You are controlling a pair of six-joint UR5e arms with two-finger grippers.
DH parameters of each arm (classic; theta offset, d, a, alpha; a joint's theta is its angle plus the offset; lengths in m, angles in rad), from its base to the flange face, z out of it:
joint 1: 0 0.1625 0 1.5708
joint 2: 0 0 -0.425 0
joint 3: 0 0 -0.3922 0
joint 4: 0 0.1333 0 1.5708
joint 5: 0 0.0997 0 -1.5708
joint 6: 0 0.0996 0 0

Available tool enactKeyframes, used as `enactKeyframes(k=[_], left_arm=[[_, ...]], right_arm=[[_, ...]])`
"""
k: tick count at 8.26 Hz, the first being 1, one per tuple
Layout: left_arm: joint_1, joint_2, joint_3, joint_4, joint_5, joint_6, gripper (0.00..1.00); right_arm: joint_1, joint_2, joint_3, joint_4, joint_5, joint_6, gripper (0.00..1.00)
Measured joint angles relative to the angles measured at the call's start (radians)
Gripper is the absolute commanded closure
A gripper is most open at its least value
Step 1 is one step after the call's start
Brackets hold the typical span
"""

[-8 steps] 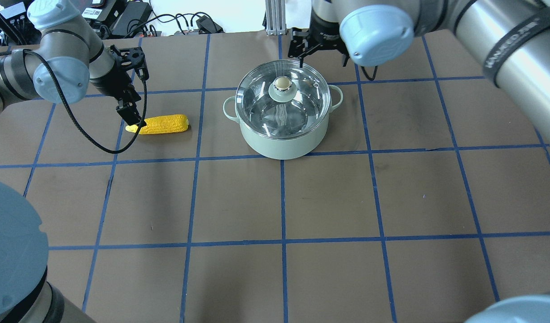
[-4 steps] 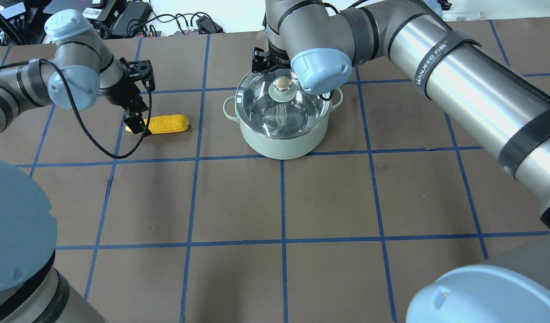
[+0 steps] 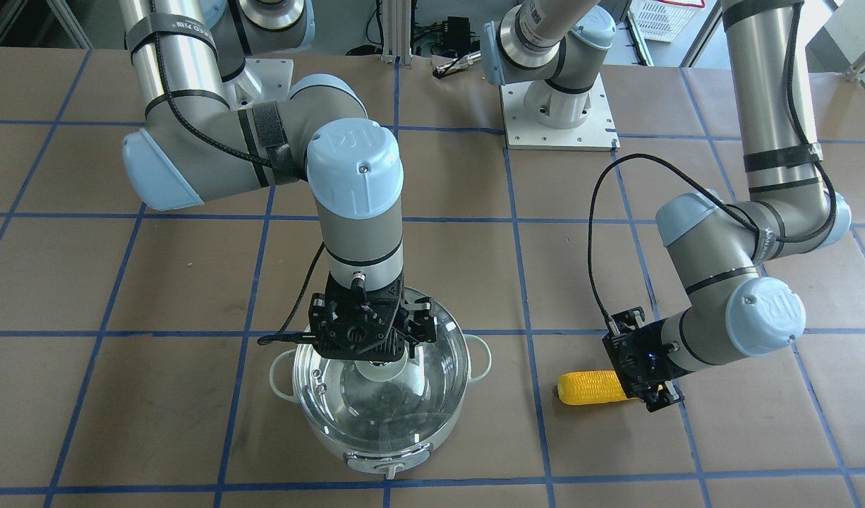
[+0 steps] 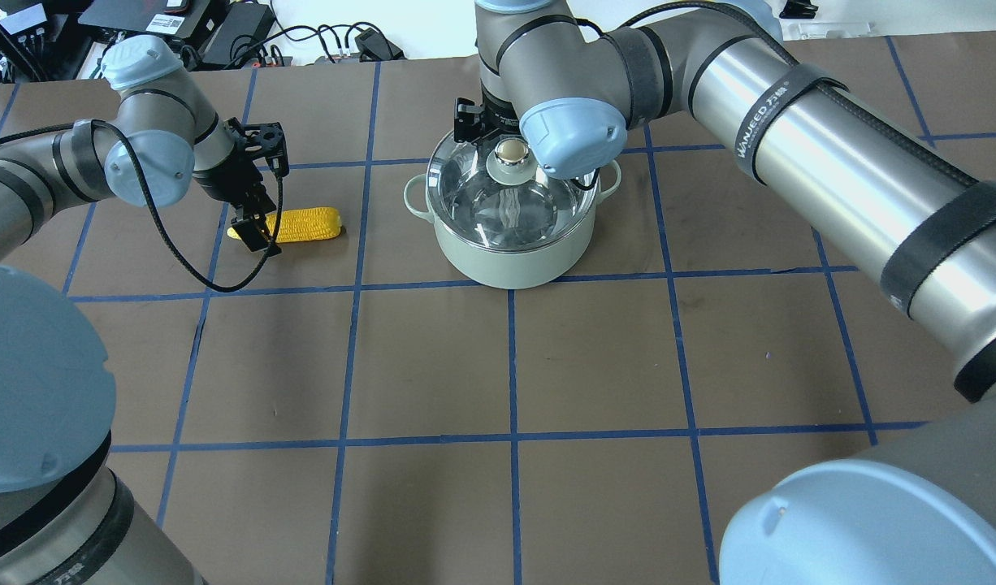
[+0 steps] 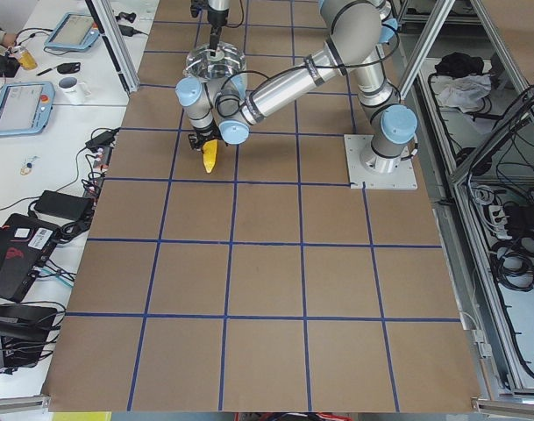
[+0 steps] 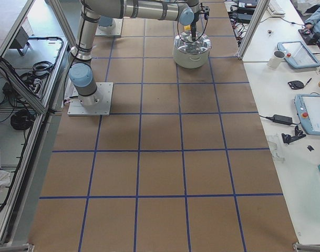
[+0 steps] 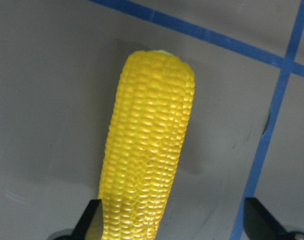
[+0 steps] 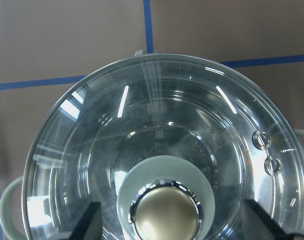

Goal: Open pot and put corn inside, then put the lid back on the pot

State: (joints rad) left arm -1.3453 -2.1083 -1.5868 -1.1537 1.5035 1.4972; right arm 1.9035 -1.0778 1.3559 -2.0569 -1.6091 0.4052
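The yellow corn (image 3: 592, 388) is shorter than the mint-green pot (image 3: 377, 410) is wide, so I expect all of the corn to lie below the pot's rim when the robot lowers it inside.
The yellow corn (image 4: 307, 224) lies flat on the table left of the mint-green pot (image 4: 506, 260). The glass lid (image 4: 482, 195) sits on the pot, its beige knob (image 4: 512, 151) up. My left gripper (image 4: 254, 231) is open and low over the corn's pointed end. In the left wrist view the corn (image 7: 147, 150) lies between the two fingertips (image 7: 92, 222), not clamped. My right gripper (image 3: 379, 363) hangs right above the lid. In the right wrist view its open fingers (image 8: 89, 222) stand on either side of the knob (image 8: 164, 215), apart from it.
The brown table is marked with a blue tape grid (image 4: 510, 357). Cables and devices lie along the far edge (image 4: 246, 32). The left wrist cable (image 4: 181, 260) loops down over the table beside the corn. The right arm's base plate (image 3: 559, 106) is behind the pot.
My right gripper has come from behind the pot to over the lid's knob. My left gripper has moved down and settled around the corn's pointed end.
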Motion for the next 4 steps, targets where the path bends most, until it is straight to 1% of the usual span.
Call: enactKeyframes(k=[1,3,4], left_arm=[[0.0,-0.007,0.0,0.014,0.0,0.001,0.0],[0.0,-0.015,0.002,0.033,0.0,0.01,0.0],[0.0,-0.018,0.002,0.041,0.0,0.013,0.04]], right_arm=[[0.0,0.003,0.0,0.0,0.0,-0.002,0.16],[0.0,0.006,0.0,0.0,0.0,-0.004,0.31],[0.0,0.006,0.0,0.0,0.0,-0.005,0.45]])
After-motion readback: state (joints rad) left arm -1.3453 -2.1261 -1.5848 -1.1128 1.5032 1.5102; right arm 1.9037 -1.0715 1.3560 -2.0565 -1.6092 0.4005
